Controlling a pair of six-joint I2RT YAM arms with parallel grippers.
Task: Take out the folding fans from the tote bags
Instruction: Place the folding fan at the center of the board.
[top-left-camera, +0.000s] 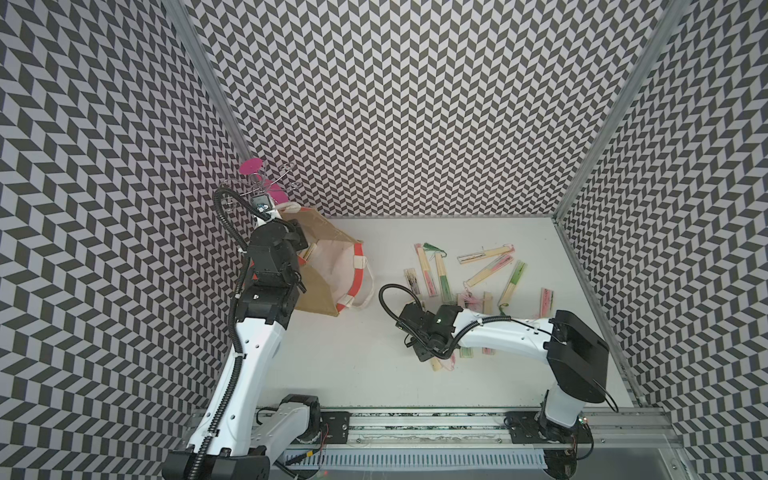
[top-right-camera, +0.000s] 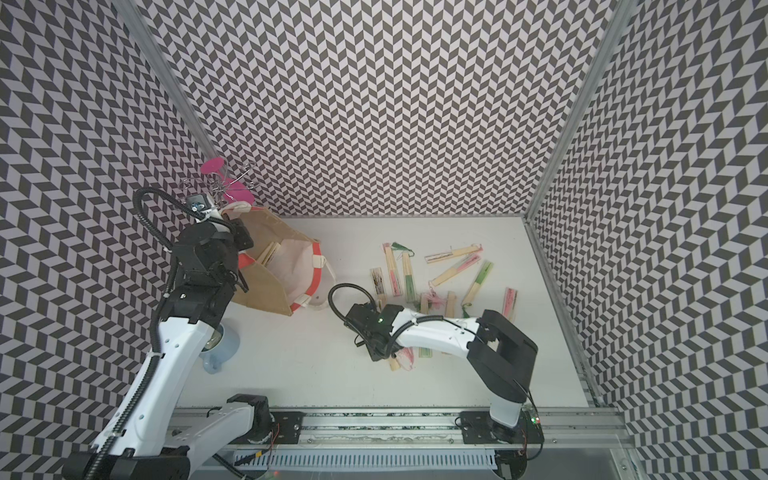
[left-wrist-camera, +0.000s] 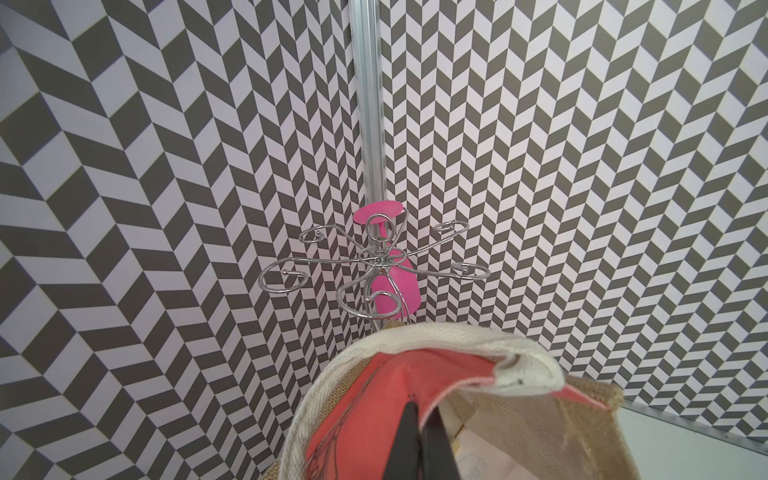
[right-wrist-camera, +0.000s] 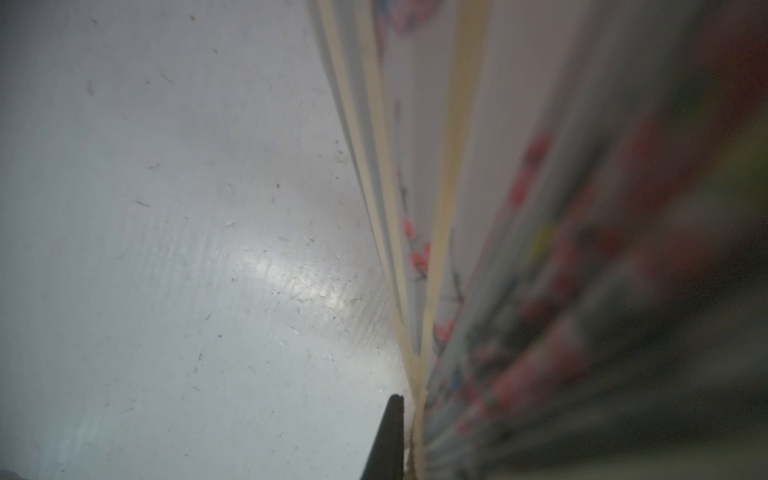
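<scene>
The fan's paper folds (right-wrist-camera: 512, 232) are standing spread apart at my right gripper, so I should put the fan down flat, open up, and squeeze its bamboo end (top-left-camera: 436, 365) from both sides.
The tan tote bag (top-left-camera: 322, 286) (top-right-camera: 270, 291) lies tipped at the back left of the table, its mouth facing right. My left gripper (left-wrist-camera: 423, 409) is shut on the bag's red-orange trim (left-wrist-camera: 374, 399), under the white rope handle (left-wrist-camera: 436, 338). A couple of folding fans (top-left-camera: 308, 252) (top-right-camera: 268, 252) show inside the mouth. Several more fans (top-left-camera: 486, 270) (top-right-camera: 453, 270) lie scattered on the right half of the table. My right gripper (right-wrist-camera: 409, 415) is low over the table, shut on a pale-bamboo fan (right-wrist-camera: 419, 365) (top-left-camera: 436, 365). Only one of its fingers (right-wrist-camera: 390, 436) shows.
A chrome wire stand (top-left-camera: 266, 187) (left-wrist-camera: 376, 259) holding a pink glass stands in the back left corner behind the bag. A pale blue mug (top-right-camera: 220, 347) sits under the left arm. Chevron walls close in three sides. The arms' rail (top-left-camera: 415, 428) runs along the front edge.
</scene>
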